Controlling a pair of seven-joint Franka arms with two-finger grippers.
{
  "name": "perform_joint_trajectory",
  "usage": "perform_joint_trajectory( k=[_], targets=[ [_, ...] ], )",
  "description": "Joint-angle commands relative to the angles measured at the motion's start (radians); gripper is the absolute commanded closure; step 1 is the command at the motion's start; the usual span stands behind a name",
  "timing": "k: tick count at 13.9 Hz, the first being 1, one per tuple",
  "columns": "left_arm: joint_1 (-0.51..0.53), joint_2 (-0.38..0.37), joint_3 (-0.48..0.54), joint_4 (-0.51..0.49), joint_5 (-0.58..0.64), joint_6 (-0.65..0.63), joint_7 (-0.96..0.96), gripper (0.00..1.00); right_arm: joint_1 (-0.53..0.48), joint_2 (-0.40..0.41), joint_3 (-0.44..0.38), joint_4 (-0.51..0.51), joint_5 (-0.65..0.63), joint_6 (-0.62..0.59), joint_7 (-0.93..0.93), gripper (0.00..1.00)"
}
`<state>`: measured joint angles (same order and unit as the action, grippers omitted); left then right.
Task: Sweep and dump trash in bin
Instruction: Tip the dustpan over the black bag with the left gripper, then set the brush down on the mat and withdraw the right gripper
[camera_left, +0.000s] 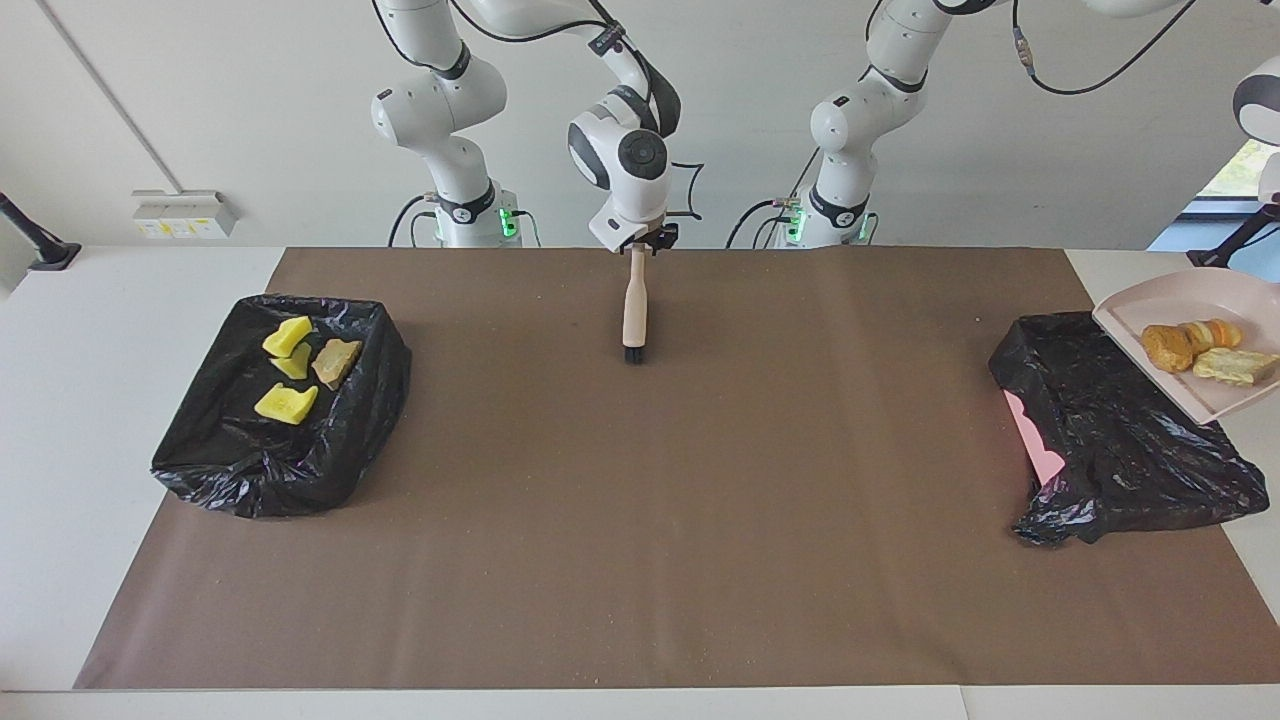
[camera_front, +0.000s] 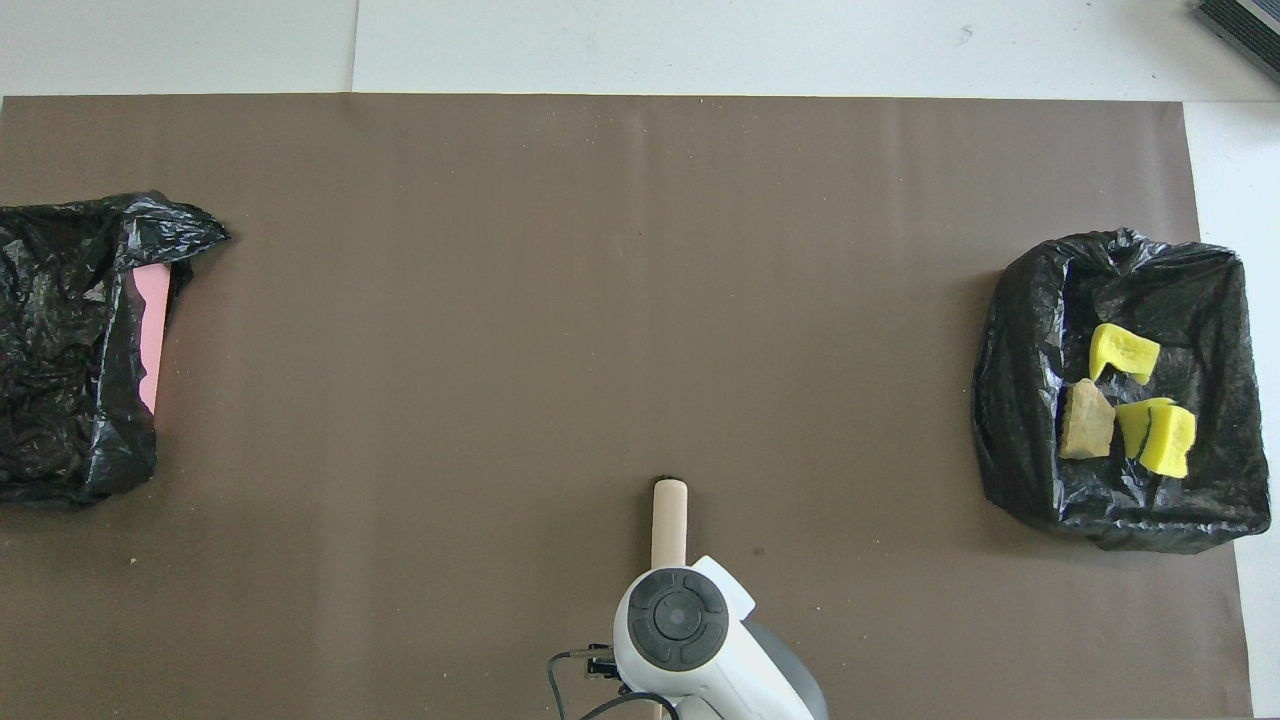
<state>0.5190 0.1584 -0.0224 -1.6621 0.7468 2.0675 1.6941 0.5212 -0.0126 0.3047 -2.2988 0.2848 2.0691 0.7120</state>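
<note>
The loaded pale pink dustpan (camera_left: 1203, 342) is hanging at the outer edge of the black-bagged bin, so the robot's left gripper should turn inward and tip the trash pieces into the bin (camera_left: 1134, 438).
The pale pink dustpan (camera_left: 1200, 300) hangs tilted in the air at the outer edge of the black-bagged bin (camera_left: 1120, 430) at the left arm's end. It carries three trash pieces: a brown croissant (camera_left: 1167, 347), an orange-striped piece (camera_left: 1210, 333) and a pale yellow-green chunk (camera_left: 1235, 366). Its handle and my left gripper lie past the picture's edge; the dustpan does not show in the overhead view. My right gripper (camera_left: 645, 238) is at the beige-handled brush (camera_left: 633, 300), which lies flat on the brown mat.
A second black-bagged bin (camera_left: 280, 400) at the right arm's end holds yellow sponge chunks (camera_front: 1125, 350) and a tan piece (camera_front: 1085, 420). A pink sheet (camera_left: 1035, 440) shows at the first bin's (camera_front: 60, 350) inner side. The brown mat (camera_left: 640, 520) covers the table.
</note>
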Motion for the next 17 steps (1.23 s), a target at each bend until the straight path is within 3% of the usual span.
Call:
perform_joint_trajectory(
  k=[1,5,10,13,17],
  targets=[
    [-0.022,-0.052,0.002,-0.079,0.112,0.005,-0.131,1.00,-0.099,0.017,0.002,0.083,-0.090,0.002,-0.028,0.00],
    [-0.071,-0.056,0.001,-0.067,0.261,-0.064,-0.186,1.00,-0.233,-0.024,0.001,0.182,-0.228,-0.036,-0.072,0.00],
    [-0.120,-0.075,-0.010,-0.002,0.270,-0.180,-0.180,1.00,-0.326,-0.026,0.001,0.344,-0.326,-0.170,-0.132,0.00],
    [-0.181,-0.102,-0.025,-0.007,0.072,-0.259,-0.200,1.00,-0.423,-0.026,-0.001,0.488,-0.325,-0.305,-0.267,0.00],
    [-0.287,-0.112,-0.025,-0.030,-0.211,-0.363,-0.399,1.00,-0.510,-0.035,-0.009,0.623,-0.326,-0.444,-0.387,0.00]
  ],
)
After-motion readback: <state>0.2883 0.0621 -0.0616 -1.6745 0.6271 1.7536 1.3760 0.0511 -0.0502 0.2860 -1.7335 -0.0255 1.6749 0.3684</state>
